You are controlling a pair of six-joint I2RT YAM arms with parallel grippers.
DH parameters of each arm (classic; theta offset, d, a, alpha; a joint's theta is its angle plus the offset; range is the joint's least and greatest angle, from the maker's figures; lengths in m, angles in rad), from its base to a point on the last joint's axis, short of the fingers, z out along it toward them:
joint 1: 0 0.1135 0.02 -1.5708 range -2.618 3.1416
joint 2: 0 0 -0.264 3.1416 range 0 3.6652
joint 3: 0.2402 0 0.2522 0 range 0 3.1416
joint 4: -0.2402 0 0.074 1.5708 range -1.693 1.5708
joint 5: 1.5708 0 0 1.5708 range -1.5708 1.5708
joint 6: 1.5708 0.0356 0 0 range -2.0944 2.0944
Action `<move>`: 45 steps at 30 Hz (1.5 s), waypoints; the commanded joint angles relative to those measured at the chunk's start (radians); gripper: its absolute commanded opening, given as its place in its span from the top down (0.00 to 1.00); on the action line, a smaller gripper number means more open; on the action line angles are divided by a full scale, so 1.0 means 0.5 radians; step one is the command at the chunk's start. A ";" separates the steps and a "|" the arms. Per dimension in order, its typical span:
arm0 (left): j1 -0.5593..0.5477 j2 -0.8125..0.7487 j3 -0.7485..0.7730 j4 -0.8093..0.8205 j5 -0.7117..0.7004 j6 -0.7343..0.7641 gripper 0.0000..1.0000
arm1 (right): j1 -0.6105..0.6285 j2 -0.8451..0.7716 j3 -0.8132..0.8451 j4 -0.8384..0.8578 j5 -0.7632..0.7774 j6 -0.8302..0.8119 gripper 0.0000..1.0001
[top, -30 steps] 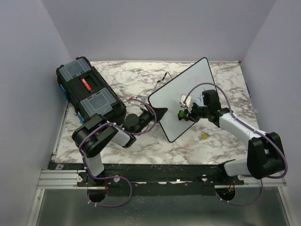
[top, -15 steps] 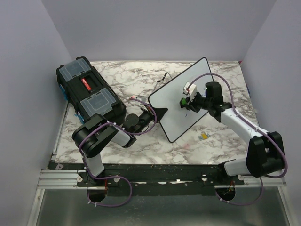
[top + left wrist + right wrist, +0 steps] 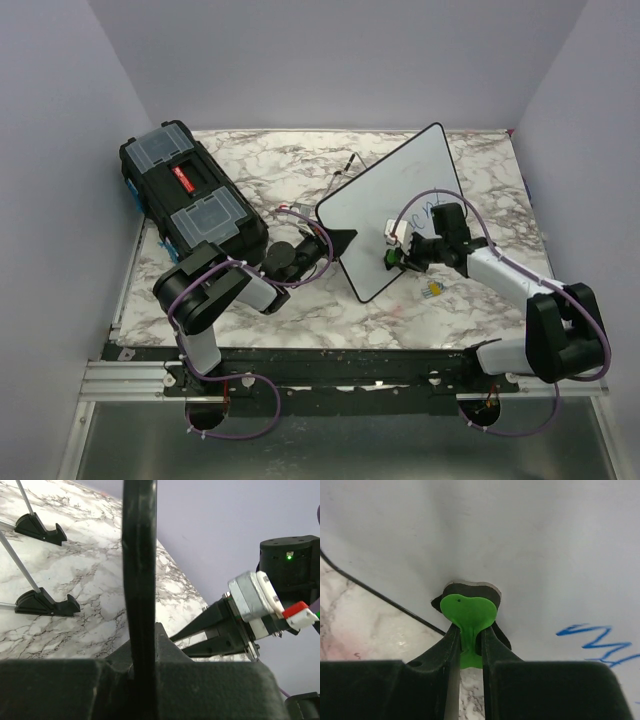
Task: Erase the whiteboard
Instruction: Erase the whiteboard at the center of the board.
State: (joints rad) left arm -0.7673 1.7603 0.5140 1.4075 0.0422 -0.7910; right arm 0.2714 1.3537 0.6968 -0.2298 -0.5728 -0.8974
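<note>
My right gripper should wipe the eraser back toward the handwriting (image 3: 600, 642), because the eraser's pad (image 3: 472, 590) is pressing on clean whiteboard near the whiteboard's edge and blue handwriting is still left beside it.
The whiteboard (image 3: 372, 215) stands tilted on the marble table, white with a thin black frame. My left gripper (image 3: 338, 240) is shut on the frame at the board's left corner; in the left wrist view the frame (image 3: 139, 570) runs upright between the jaws of that gripper (image 3: 142, 640). My right gripper (image 3: 398, 255) is shut on a green eraser (image 3: 469, 611), whose dark pad presses against the board face (image 3: 520, 540) close to its near edge. Blue handwriting (image 3: 592, 637) shows to the right of the eraser, and in the top view the writing (image 3: 428, 215) sits just beyond the gripper.
A black toolbox (image 3: 190, 200) lies at the back left, close to the left arm. A small yellowish object (image 3: 433, 290) rests on the table just in front of the board. The board's black feet (image 3: 45, 604) and thin stand rods stand behind it. Purple walls close in three sides.
My right gripper carried the eraser up the board towards the far side, then back down to the near edge. The left gripper and the board have not moved.
</note>
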 commanded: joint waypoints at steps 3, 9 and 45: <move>-0.073 -0.034 0.051 0.366 0.276 -0.078 1.00 | 0.068 0.036 0.108 -0.083 -0.009 0.101 0.99; -0.071 -0.041 0.052 0.354 0.278 -0.071 1.00 | 0.067 0.080 0.150 -0.201 -0.002 -0.011 0.99; -0.070 -0.037 0.060 0.356 0.284 -0.070 1.00 | 0.178 0.004 0.006 -0.164 0.316 -0.024 0.99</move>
State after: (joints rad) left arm -0.7677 1.7603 0.5140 1.4109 0.0502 -0.7860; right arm 0.3580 1.3647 0.7208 -0.3252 -0.4911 -0.8917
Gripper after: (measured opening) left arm 0.018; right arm 0.176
